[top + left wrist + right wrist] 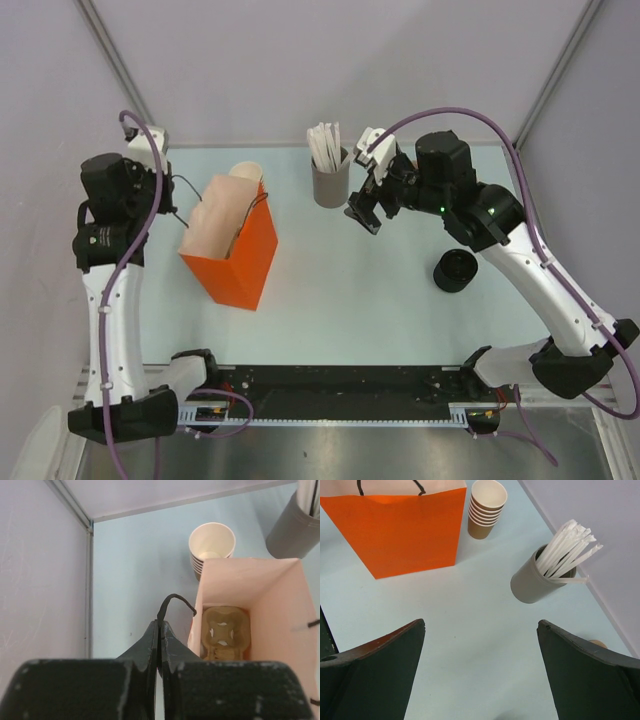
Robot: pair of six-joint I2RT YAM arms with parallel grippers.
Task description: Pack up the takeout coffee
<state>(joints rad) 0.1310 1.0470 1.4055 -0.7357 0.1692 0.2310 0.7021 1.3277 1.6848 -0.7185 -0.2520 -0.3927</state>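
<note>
The path from the orange paper bag (238, 262) to the side is free, so my left gripper should go on pulling the bag's handle until the bag is standing there.
An orange paper bag (235, 255) stands open at the left; its pale inside (270, 605) holds a tan pulp cup carrier (225, 632) at the bottom. My left gripper (159, 623) is shut on the bag's black cord handle (172, 600), beside the bag's left edge (165, 195). My right gripper (481, 623) hangs wide open over bare table, right of the grey cup of white sticks (535, 582), with nothing between its fingers (365, 180). I can't clearly make out which thing is the takeout coffee. A tan sliver (597, 643) peeks from behind my right finger, too little to identify.
A stack of nested brown cups (245, 172) stands just behind the bag (395, 530). The grey cup of sticks (330, 185) sits at the back middle. A black lidded cup (455, 270) rests under my right arm. Walls close in at the back and both sides.
</note>
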